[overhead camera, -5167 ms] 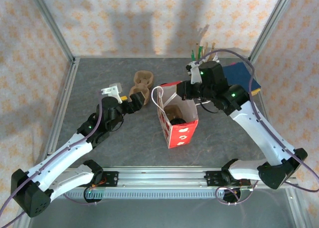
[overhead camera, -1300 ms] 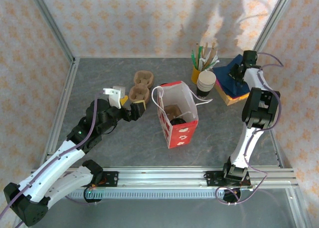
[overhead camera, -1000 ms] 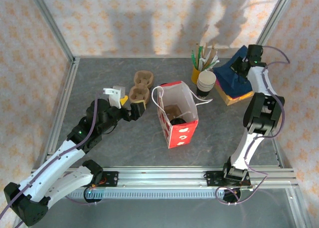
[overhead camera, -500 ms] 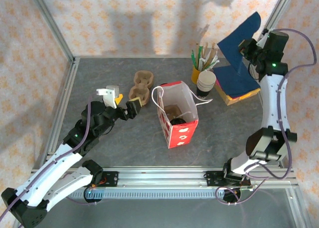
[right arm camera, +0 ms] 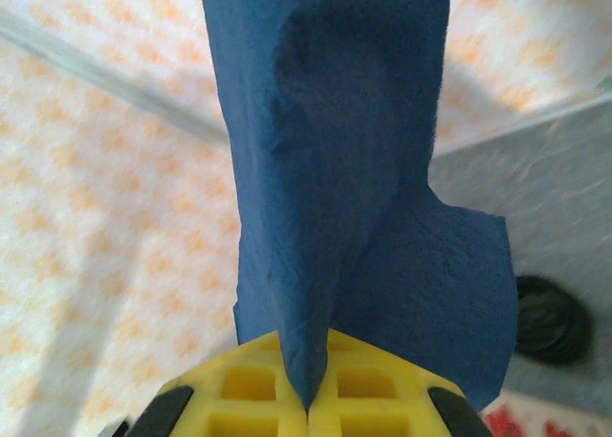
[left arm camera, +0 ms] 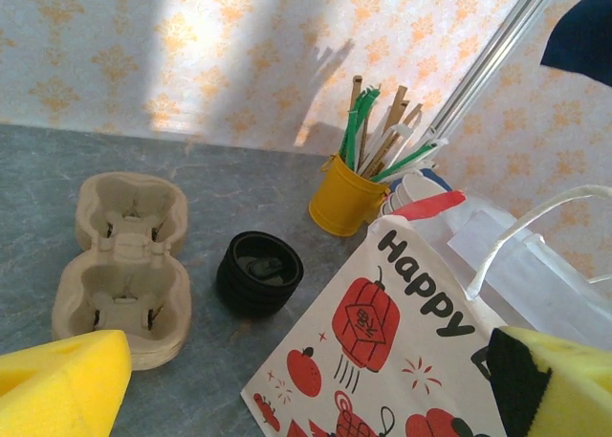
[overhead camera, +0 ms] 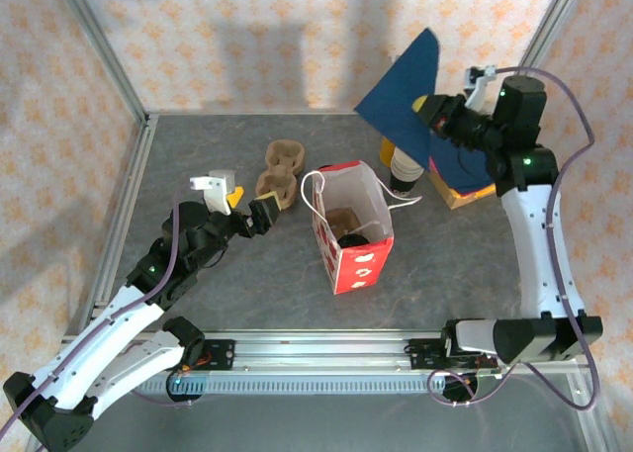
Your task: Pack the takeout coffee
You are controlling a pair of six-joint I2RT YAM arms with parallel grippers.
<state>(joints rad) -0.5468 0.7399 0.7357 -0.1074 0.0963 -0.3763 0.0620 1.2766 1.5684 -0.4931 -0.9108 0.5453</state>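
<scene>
I should keep carrying the dark blue napkin point(overhead camera: 406, 91) with my right gripper until it hangs inside, since it is clear of its pile and the bag's opening point(overhead camera: 352, 203) is free.
The takeout coffee point(overhead camera: 352, 241) stands inside the open red-and-white paper bag point(overhead camera: 358, 259); I see its round black lid, while its side wall is hidden. My right gripper point(overhead camera: 429, 117) is raised behind the bag, shut on a corner of a dark blue napkin point(overhead camera: 404, 94) that fans out to the left. In the right wrist view the napkin point(right arm camera: 335, 150) is pinched between the yellow pads of that gripper point(right arm camera: 308, 404). My left gripper point(overhead camera: 250, 207) hangs open left of the bag. Its yellow fingers point(left arm camera: 57, 384) are wide apart with nothing between them.
A brown pulp two-cup carrier lies behind my left gripper. A stack of black lids point(left arm camera: 258, 272), a yellow pot of stirrers point(left arm camera: 344, 200) and a stack of lidless cups point(overhead camera: 406, 165) stand behind the bag. The napkin pile point(overhead camera: 473, 183) lies at the back right.
My right arm has lifted the blue napkin off the pile and swung it left, above the cups. The left arm has barely moved and stays open.
</scene>
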